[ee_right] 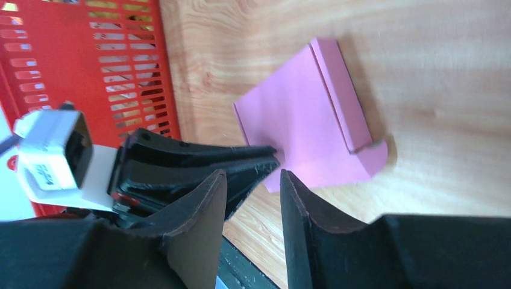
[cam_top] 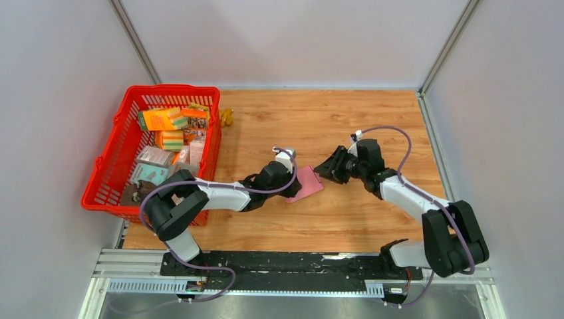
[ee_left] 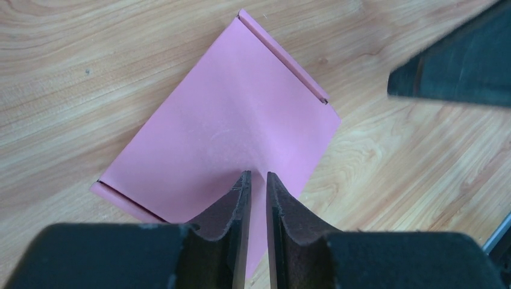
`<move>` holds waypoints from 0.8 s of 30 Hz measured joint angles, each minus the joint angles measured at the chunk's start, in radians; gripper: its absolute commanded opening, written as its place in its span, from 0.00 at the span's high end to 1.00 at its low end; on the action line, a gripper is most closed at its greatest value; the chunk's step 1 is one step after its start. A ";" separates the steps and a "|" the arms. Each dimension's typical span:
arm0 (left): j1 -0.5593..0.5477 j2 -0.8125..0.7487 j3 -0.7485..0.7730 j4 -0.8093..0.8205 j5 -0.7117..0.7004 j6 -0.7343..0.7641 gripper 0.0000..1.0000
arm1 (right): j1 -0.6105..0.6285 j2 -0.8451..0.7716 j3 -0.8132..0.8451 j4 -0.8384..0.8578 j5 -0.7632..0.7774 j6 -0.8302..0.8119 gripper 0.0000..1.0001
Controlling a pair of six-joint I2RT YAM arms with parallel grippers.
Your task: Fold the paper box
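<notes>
The closed fingers of my left gripper are resting on the paper box's flat side. They should move back, open and pinch the box's flap end closest to the basket.
The pink paper box lies flat on the wooden table, with folded-up flaps along two opposite edges. It fills the left wrist view and shows in the right wrist view. My left gripper is shut, its tips resting on the box's near corner; only a thin slit shows between the fingers. My right gripper is open and empty, just right of the box and a little above the table. It shows as a dark shape in the left wrist view.
A red plastic basket with several printed orange and grey packages stands at the left, also in the right wrist view. A small yellow object lies beside its far right corner. Grey walls enclose the table.
</notes>
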 measured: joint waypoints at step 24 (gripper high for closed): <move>0.000 -0.132 -0.082 -0.031 -0.043 0.045 0.48 | -0.055 0.392 0.214 -0.076 -0.068 -0.394 0.76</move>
